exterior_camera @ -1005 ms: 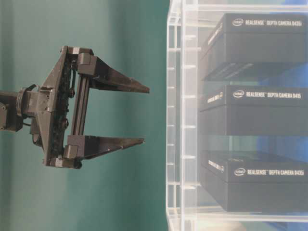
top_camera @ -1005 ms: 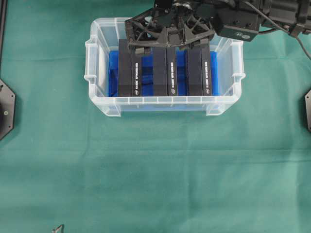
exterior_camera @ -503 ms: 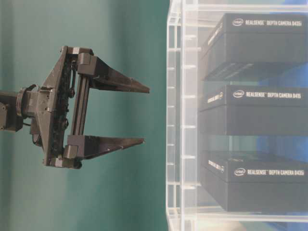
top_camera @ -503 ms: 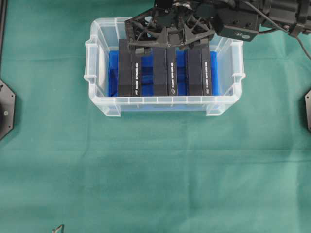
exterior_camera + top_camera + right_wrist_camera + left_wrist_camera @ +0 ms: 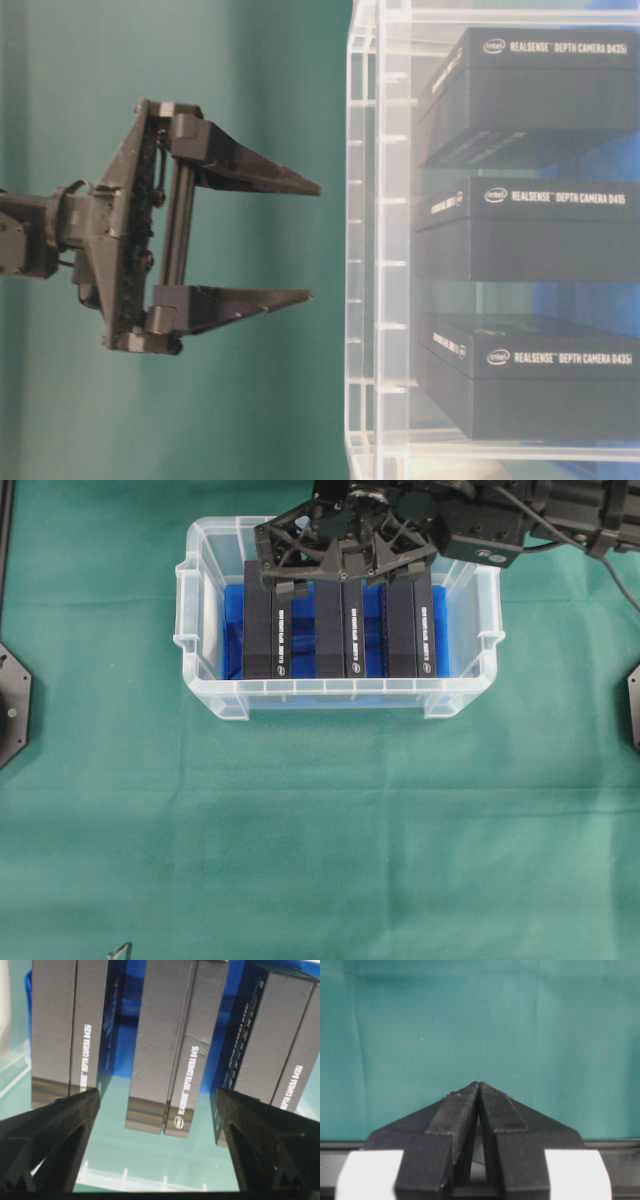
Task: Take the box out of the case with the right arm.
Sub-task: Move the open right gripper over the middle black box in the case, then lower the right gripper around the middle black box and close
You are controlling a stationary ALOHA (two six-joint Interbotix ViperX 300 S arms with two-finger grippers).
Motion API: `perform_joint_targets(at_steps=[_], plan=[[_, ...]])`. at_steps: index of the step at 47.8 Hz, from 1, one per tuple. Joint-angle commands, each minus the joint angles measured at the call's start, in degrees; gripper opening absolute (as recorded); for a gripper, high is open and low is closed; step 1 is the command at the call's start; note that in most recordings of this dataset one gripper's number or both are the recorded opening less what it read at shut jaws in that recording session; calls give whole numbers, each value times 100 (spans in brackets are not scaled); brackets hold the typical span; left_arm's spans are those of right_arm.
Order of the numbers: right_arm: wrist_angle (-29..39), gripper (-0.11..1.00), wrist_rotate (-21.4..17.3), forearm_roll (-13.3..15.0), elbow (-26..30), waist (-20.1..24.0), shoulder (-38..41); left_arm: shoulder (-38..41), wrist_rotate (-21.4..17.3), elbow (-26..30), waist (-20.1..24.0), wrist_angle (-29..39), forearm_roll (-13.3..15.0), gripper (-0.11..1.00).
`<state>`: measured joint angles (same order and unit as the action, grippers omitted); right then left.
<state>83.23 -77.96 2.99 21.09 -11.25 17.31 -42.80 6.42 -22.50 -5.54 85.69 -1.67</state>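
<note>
My right gripper should go on going down until its fingers are on both sides of the middle box and then close, because its open fingers are lined up with the gaps beside that box.
The clear case stands at the back of the green cloth, with a blue sheet on its bottom. Three black boxes lie side by side in it: left, middle and right. My right gripper hovers open over their far ends, holding nothing. In the right wrist view the middle box lies between the spread fingers of the right gripper. The table-level view shows the right gripper apart from the case wall. My left gripper is shut over bare cloth.
Black arm mounts sit at the left edge and right edge of the cloth. A small dark tip pokes in at the bottom left. Green cloth covers the table in front of the case.
The right gripper has shifted slightly, edging nearer the case in the table-level view. It stays open. The boxes have not moved.
</note>
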Motion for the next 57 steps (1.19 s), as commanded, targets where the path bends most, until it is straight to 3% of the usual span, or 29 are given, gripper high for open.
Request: perform_joint_targets(at_steps=[1, 37, 57], plan=[[-88, 93, 9, 0, 44, 18, -88, 9, -9, 141, 0, -18, -9, 0], [-1362, 93, -18, -97, -1239, -35, 9, 26, 0, 141, 0, -18, -9, 0], [-1644, 93, -9, -352, -1380, -26, 281, 26, -9, 141, 0, -18, -9, 0]])
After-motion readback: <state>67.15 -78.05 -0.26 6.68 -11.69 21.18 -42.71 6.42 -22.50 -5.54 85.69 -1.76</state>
